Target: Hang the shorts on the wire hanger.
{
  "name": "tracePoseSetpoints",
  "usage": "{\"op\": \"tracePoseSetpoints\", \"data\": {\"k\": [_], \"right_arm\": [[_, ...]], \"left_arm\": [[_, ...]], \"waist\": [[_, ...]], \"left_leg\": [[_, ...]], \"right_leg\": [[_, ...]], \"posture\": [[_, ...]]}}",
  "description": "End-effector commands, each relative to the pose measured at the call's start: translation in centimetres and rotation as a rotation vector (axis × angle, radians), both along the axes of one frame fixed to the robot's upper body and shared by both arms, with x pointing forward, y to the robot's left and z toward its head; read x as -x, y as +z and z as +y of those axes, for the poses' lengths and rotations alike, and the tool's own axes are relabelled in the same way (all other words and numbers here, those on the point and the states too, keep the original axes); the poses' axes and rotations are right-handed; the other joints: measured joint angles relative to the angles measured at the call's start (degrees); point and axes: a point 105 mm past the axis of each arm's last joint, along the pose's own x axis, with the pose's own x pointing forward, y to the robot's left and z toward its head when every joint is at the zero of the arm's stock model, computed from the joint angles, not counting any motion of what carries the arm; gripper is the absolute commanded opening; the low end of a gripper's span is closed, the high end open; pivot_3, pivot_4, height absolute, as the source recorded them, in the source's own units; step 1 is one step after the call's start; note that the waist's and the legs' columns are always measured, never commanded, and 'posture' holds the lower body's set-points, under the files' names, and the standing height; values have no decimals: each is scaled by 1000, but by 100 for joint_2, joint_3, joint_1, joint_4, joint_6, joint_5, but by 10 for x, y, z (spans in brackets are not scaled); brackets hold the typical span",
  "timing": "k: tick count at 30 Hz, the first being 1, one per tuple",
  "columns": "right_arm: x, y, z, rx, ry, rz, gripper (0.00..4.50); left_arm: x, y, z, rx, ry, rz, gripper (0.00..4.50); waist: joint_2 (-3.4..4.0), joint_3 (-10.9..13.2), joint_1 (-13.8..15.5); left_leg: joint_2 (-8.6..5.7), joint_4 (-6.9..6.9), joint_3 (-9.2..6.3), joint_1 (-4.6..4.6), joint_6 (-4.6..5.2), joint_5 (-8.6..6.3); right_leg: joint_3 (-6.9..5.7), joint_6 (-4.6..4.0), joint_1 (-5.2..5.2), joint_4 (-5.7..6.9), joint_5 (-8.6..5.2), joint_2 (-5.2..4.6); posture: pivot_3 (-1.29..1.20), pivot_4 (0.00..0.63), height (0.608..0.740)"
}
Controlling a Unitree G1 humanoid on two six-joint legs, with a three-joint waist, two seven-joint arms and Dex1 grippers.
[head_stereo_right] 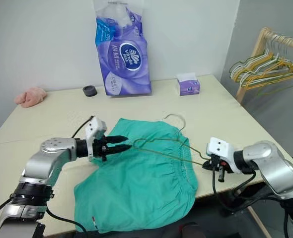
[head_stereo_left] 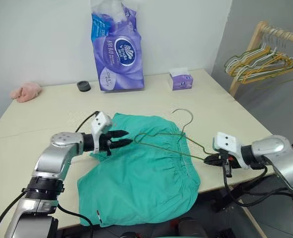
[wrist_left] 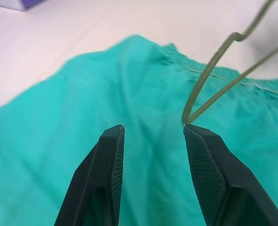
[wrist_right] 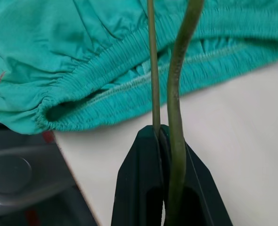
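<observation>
The hanger's free corner [head_stereo_left: 136, 140] is in the air above the shorts, outside the waistband, so the robot's right gripper should pull the hanger back and slip that corner into the waistband opening [head_stereo_left: 190, 164].
The teal shorts [head_stereo_left: 141, 183] lie spread flat on the table, with the gathered waistband [wrist_right: 106, 80] toward my right gripper. The thin olive wire hanger [head_stereo_left: 166, 145] is held in the air above them, its hook [head_stereo_left: 184, 115] pointing to the far side. My right gripper [head_stereo_left: 209, 158] is shut on the hanger's right corner [wrist_right: 154, 70], just past the waistband near the table's front edge. My left gripper [head_stereo_left: 129, 138] is open over the left part of the shorts. The hanger's left corner [wrist_left: 188, 120] sits at the tip of one of its fingers [wrist_left: 202, 155], not between them.
At the back of the table [head_stereo_left: 47, 119] stand a purple tissue pack [head_stereo_left: 117, 49], a small tissue box [head_stereo_left: 180, 79], a black round cap [head_stereo_left: 84, 86] and a pink fluffy cloth [head_stereo_left: 26, 91]. A wooden rack with bunched hangers [head_stereo_left: 263, 59] stands off to the right.
</observation>
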Motion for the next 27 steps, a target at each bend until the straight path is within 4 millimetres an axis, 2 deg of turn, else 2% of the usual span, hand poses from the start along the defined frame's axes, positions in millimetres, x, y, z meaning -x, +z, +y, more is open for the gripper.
{"op": "tracePoseSetpoints", "data": {"k": [1,6,9,14,22,27], "right_arm": [[5,8,-16,-64,-148,22,0],[22,-2,-34,-84,-266,97,0],[44,-19,-53,-91,-385,199,0],[59,-31,-65,-64,-427,251,0],[57,-35,-71,-113,-493,290,0],[49,-37,-61,-161,-494,331,0]], "left_arm": [[2,14,17,29,14,8,2089],[13,5,24,-14,-28,56,2089],[27,0,10,-28,-132,99,2089],[29,-2,0,-53,-178,97,2089],[29,1,-12,-64,-223,82,2089],[29,2,-15,-65,-229,73,2089]], "waist": [[0,0,0],[1,0,14],[-1,0,35],[-3,1,36],[-6,3,23],[-8,5,18]], "left_leg": [[0,0,2,0,0,0],[0,0,9,1,-1,0],[1,-2,21,0,-1,-1],[5,2,50,3,-3,-2],[9,0,61,6,-3,-2],[9,0,61,6,-2,-2]], "right_leg": [[1,1,-1,0,0,0],[2,2,1,0,-1,0],[1,3,1,-1,-2,1],[7,27,6,-1,-15,1],[11,31,8,-4,-18,2],[11,31,8,-4,-19,2]], "posture": [[-229,0,740],[-237,0,740],[-244,0,740],[-252,0,740],[-257,0,740],[-256,0,740]]}}
